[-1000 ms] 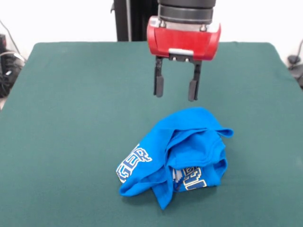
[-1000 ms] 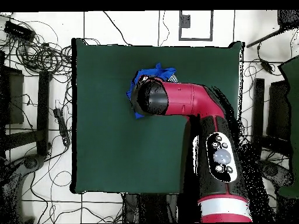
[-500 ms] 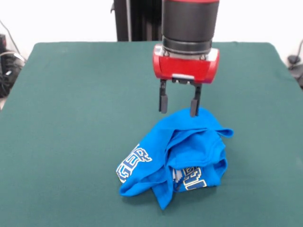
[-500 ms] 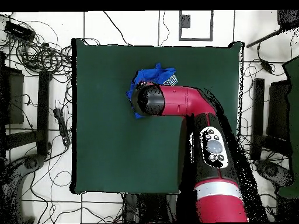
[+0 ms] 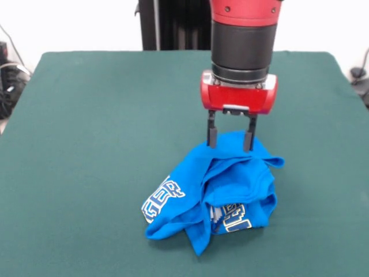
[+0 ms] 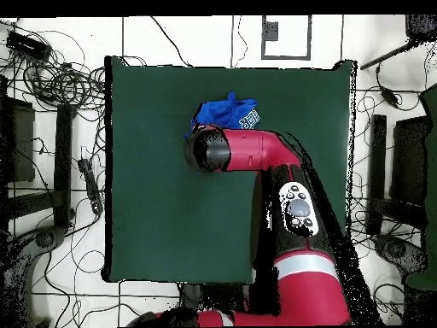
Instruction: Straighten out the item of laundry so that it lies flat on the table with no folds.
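My gripper will bring the blue T-shirt [image 5: 230, 141] up whole and still bunched when it lifts the T-shirt's edge nearest my base, because the folds overlap [image 5: 222, 168] in a compact heap.
The bright blue T-shirt [image 5: 222, 187] lies crumpled in a heap on the dark green table [image 5: 98, 133], with folds over its white lettering. In the overhead view the shirt [image 6: 230, 113] shows just beyond the arm's wrist. My gripper [image 5: 230, 141] is open, its two black fingers pointing down at the shirt's edge nearest my base, tips level with the top of the cloth. It holds nothing. The gripper itself is hidden under the arm in the overhead view.
The red arm [image 6: 273, 162] reaches across the table from the base side. Cables and stands [image 6: 51, 77] lie on the floor round the table [image 6: 154, 213]. The shirt sits toward the table's side away from the robot.
The gripper has come down and moved toward the shirt, from well above it to its fingertips at the shirt's edge nearest my base. The shirt has not moved.
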